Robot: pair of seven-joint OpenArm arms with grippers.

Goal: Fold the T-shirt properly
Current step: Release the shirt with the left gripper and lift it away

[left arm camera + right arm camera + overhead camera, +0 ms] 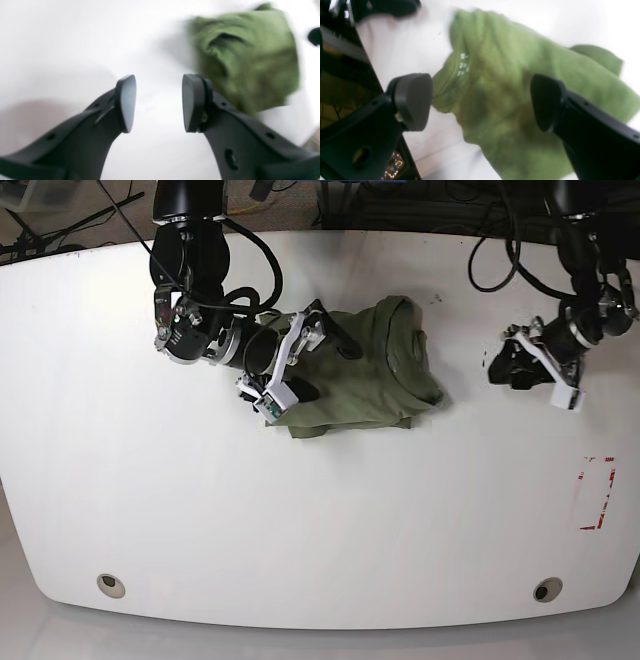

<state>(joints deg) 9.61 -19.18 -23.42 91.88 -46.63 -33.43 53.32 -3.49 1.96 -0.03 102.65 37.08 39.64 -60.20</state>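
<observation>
I should pinch the T-shirt's edge with my right gripper and the opposite end (408,345) with my left gripper to turn the T-shirt square, because it lies bunched crooked (355,385).
The olive-green T-shirt (380,380) lies bunched in a compact, wrinkled heap at the table's upper middle. My right gripper (322,365) hovers over its left edge. In the right wrist view this gripper (480,102) is open wide, with the T-shirt (500,75) lying below and between the fingers, untouched by either pad. My left gripper (500,368) hangs to the right of the heap, apart from it. In the left wrist view that gripper (159,102) is open over bare white table, with the T-shirt (250,57) off to its upper right.
The white table (300,510) has a red-outlined rectangle (597,492) near its right edge and two round holes (111,585) (546,590) near the front. Cables and dark equipment run along the back edge.
</observation>
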